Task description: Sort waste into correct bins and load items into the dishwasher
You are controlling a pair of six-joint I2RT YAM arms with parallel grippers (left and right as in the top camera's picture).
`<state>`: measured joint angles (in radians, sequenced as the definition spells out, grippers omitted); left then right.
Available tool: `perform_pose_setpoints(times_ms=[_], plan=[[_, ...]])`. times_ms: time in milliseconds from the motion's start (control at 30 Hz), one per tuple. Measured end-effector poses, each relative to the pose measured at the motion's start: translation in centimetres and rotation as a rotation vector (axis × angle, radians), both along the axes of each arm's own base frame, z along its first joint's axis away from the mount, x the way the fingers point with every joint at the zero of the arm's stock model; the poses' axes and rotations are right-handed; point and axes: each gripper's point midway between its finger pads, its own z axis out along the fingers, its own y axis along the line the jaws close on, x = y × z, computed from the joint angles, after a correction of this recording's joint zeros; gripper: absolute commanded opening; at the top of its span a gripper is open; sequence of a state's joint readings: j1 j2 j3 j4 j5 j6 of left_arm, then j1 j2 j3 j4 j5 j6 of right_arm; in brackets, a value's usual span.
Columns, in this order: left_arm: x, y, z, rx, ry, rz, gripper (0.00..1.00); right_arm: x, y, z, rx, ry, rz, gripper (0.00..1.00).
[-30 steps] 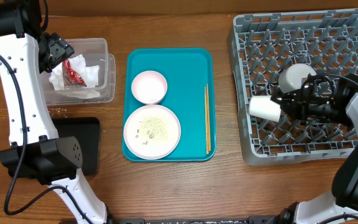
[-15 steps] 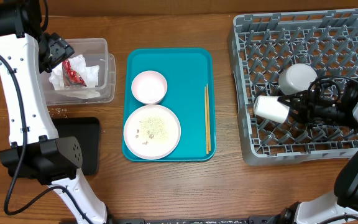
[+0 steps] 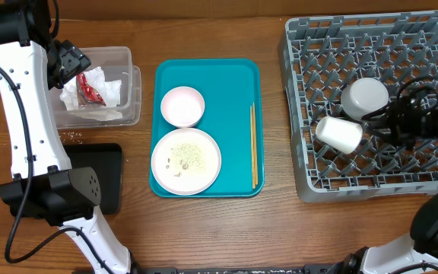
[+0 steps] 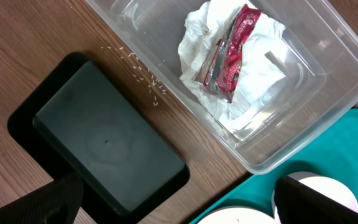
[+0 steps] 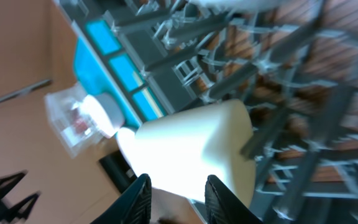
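Observation:
Next, my right gripper tips the small white cup (image 3: 338, 134) on end among the pegs (image 3: 348, 157) before it gets the chopsticks, because the cup is lying on its side across the rack's wires.
The small white cup (image 3: 339, 133) lies on its side among the pegs of the grey dish rack (image 3: 310, 186), just below the grey-white bowl (image 3: 365, 97). My right gripper (image 3: 376, 122) is at the cup's right end, open; in the right wrist view the cup (image 5: 191, 152) sits just beyond the parted fingertips of that gripper (image 5: 178, 182). The left gripper (image 3: 65, 62) hangs open over the clear tub (image 3: 128, 114), which holds napkins (image 4: 253, 81) and the red wrapper (image 4: 232, 53). The white plate (image 3: 186, 160), small white dish (image 3: 182, 106) and chopsticks (image 3: 253, 146) lie on the teal tray (image 3: 234, 91).
A black tray (image 3: 101, 179) sits on the wood in front of the tub. Loose rice grains (image 4: 145, 71) lie between tub and black tray. Rice and crumbs cover the plate's middle. The left arm's white links run down the left edge.
The right gripper has opened and drawn back to the right. The cup went right with it and now rests in the rack. The left arm has not moved.

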<state>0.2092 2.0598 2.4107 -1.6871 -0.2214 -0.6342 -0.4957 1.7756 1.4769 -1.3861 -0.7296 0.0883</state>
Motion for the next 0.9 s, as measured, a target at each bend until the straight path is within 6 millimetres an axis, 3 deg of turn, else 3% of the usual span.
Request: perform_pose_setpoints(times_ms=[133,267,500,667,900], plan=[[0.0,0.0,0.0,0.000,0.000,0.000,1.00,-0.1,-0.9,0.4,-0.067,0.023,-0.014,0.29],[0.0,0.0,0.0,0.000,0.000,0.000,1.00,-0.8,-0.2,0.5,-0.092,0.053,0.007,0.25],[0.0,0.0,0.0,0.000,0.000,0.000,1.00,-0.2,4.6,0.4,-0.203,0.023,0.191,0.24],[0.0,0.0,0.0,0.000,0.000,0.000,1.00,1.0,7.4,-0.5,-0.333,0.008,0.267,0.14],[0.0,0.0,0.0,0.000,0.000,0.000,1.00,1.4,6.4,-1.9,-0.525,0.088,0.167,0.04]])
